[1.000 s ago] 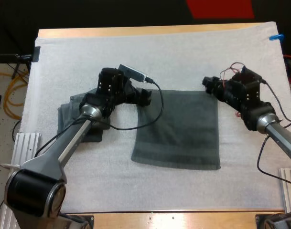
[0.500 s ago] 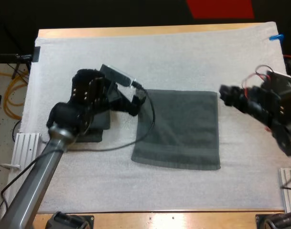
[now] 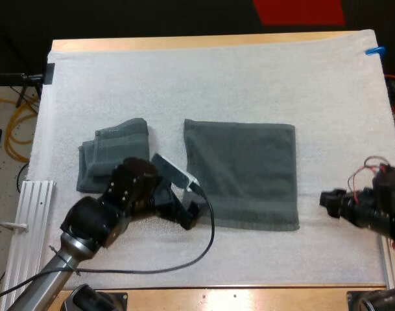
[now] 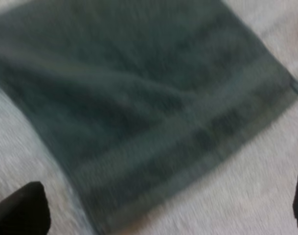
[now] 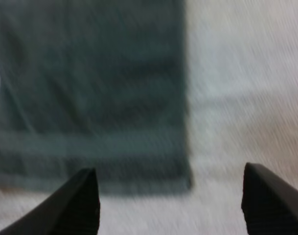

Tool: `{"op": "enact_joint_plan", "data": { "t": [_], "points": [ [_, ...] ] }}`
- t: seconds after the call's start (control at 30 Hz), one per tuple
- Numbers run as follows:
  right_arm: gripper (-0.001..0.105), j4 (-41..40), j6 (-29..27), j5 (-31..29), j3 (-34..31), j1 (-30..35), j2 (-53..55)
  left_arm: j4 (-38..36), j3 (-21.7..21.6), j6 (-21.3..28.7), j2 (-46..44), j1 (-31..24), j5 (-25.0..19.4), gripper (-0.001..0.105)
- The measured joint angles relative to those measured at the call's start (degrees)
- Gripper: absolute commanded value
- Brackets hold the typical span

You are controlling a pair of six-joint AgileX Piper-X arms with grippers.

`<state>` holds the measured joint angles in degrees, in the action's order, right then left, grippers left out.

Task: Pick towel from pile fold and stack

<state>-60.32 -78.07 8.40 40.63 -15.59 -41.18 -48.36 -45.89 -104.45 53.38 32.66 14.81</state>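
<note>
I expect the towel's near half [image 3: 255, 206] to fold over and the far half to stay flat when I carry the towel's corner, as the towel lies smooth and spread out [image 3: 244, 159].
A dark grey-green towel [image 3: 241, 173] lies spread flat in the middle of the white mat [image 3: 216, 78]. A second towel [image 3: 113, 155], loosely folded and rumpled, lies to its left. My left gripper [image 3: 189, 218] hovers at the flat towel's near left corner. In the left wrist view the gripper [image 4: 161, 215] is open, its fingers wide apart over the towel [image 4: 139, 98]. My right gripper [image 3: 328, 199] hovers above the mat just right of the towel's near right corner. It [image 5: 171, 205] is open too, with the towel's corner [image 5: 90, 88] ahead of its fingers.
The wooden table's near edge [image 3: 236, 297] runs well in front of both grippers, with bare mat between. Bare mat stretches beyond the towels to the far side and to the right of the flat towel.
Both arms have pulled back from the flat towel's far corners toward the table's near edge. The left gripper now hovers at the near left corner, the right beside the near right corner.
</note>
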Motion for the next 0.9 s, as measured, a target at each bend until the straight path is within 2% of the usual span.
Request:
{"op": "enact_joint_plan", "data": {
  "t": [0.2,0.4,0.53,0.8,0.9],
  "points": [
    [0.061,-0.12,3.95,7.97,-9.3,0.0,1.08,-0.47,5.46,-1.84,-1.18,1.17,0.0,0.098],
    [0.061,9.15,7.91,11.3,-16.25,0.0,-3.6,-0.29,8.57,-1.83,-1.18,1.17,-0.81,0.098],
    [0.061,15.84,10.11,17.05,-18.1,0.0,-9.97,-0.07,9.08,-1.83,-1.18,1.17,-0.81,0.098],
    [0.061,27.1,11.48,18.11,-18.19,0.0,-25.03,0.8,9.08,-3.1,-1.18,1.17,-0.81,0.098],
    [0.061,30.96,12.66,20.82,-18.03,0.0,-28.65,0.8,9.08,-3.1,-1.18,1.17,-0.81,0.098]
  ]
}}
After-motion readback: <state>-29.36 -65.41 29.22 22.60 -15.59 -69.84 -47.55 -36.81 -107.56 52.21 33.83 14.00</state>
